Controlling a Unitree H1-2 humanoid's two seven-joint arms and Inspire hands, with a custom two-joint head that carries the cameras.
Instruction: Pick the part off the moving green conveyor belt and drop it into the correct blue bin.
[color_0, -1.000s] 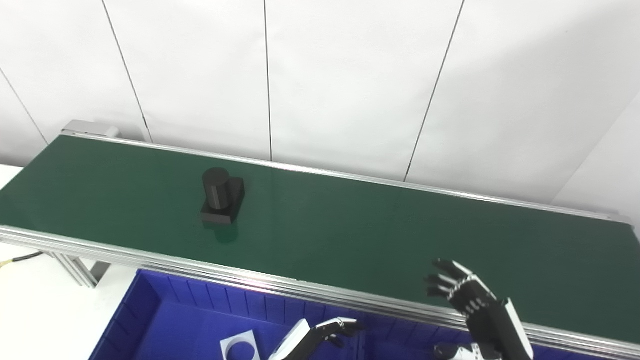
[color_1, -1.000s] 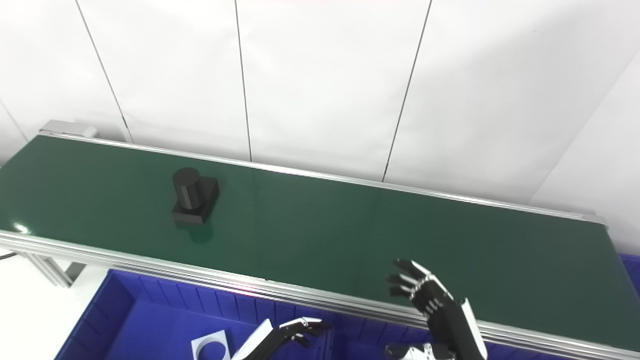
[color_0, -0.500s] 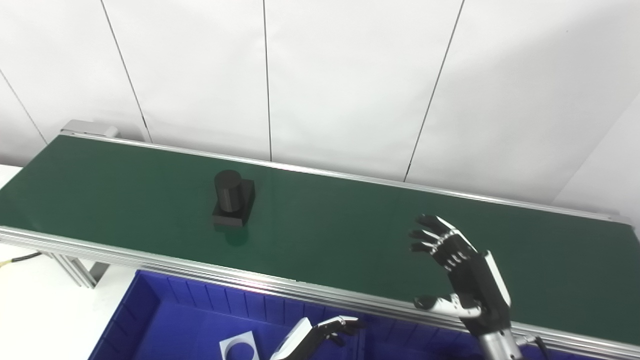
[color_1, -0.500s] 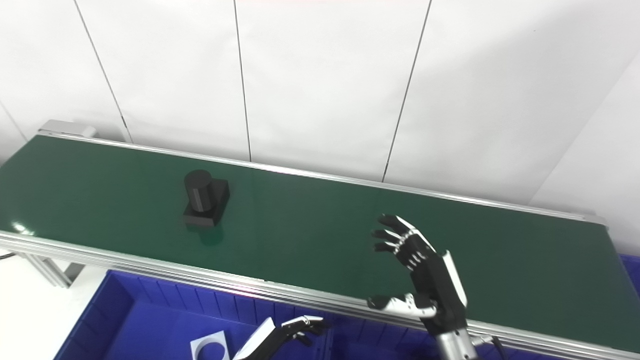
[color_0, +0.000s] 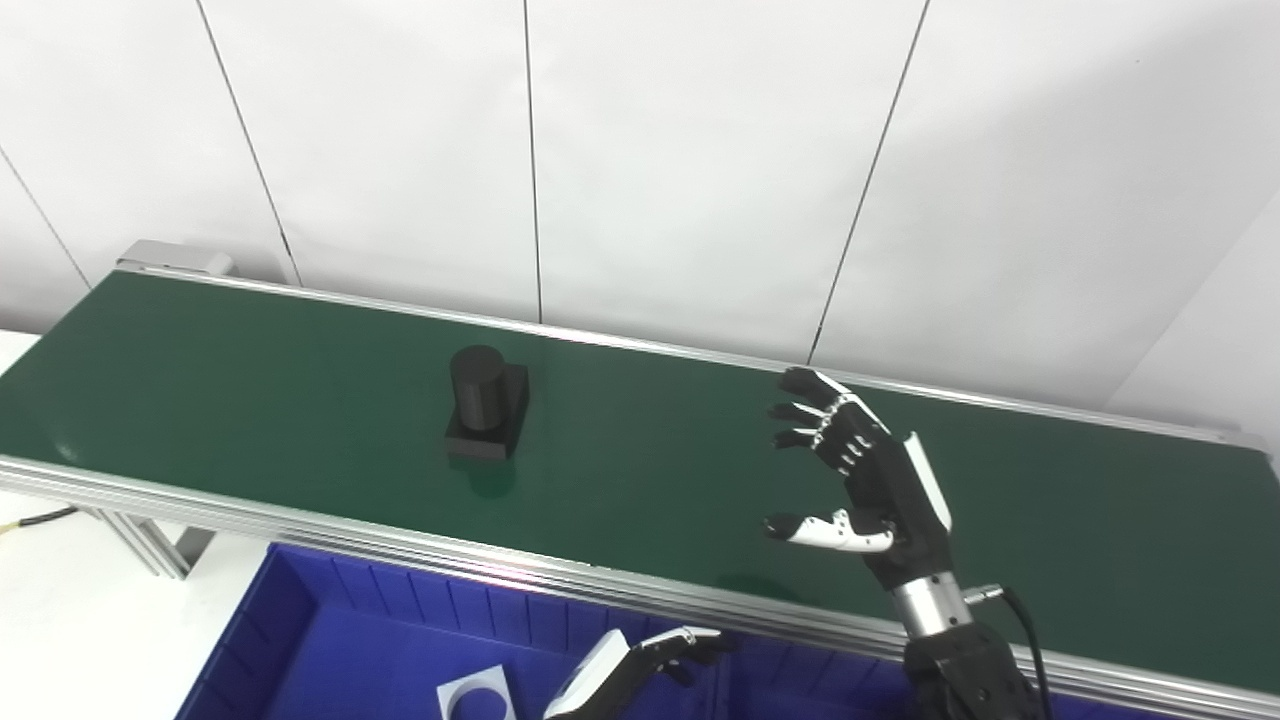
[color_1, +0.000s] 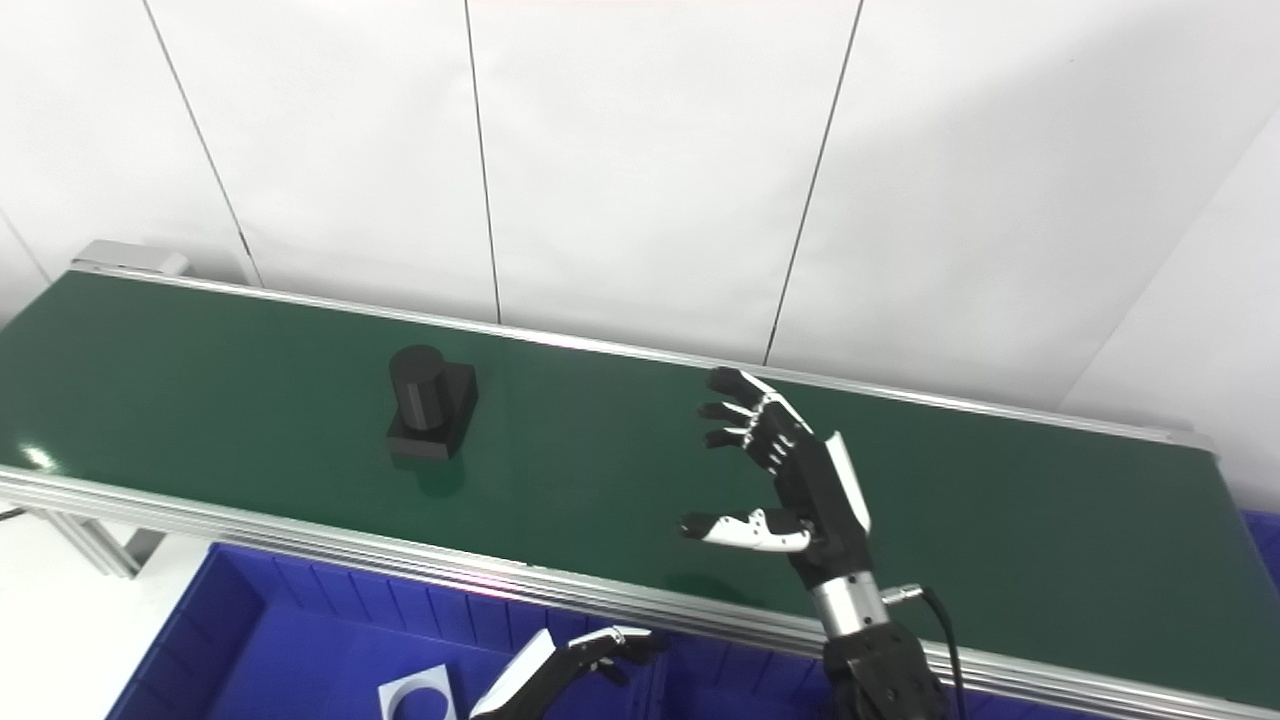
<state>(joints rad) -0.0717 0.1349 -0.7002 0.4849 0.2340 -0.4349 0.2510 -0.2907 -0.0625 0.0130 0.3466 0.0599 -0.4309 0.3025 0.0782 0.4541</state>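
Note:
My gripper will bring up the base together with the black cylinder when it lifts the cylinder, because the cylinder meets its oblong base flush and unbroken.
A black part, an upright cylinder on an oblong base, rides the green conveyor belt left of centre. My right hand hovers above the belt well to the part's right, open, fingers spread toward the part, thumb low. It holds nothing. My left hand is low over the blue bin below the belt's near rail, fingers loosely apart, empty. The same scene shows in the right eye view, with the part and right hand.
A white flat plate with a round hole lies in the blue bin. The belt's aluminium rails run along both edges. A white panel wall stands behind. A corner of another blue bin shows at far right.
The part has ridden the belt to the right. My right hand has risen from the near rail and moved up and left over the belt, staying open. The left hand has barely moved.

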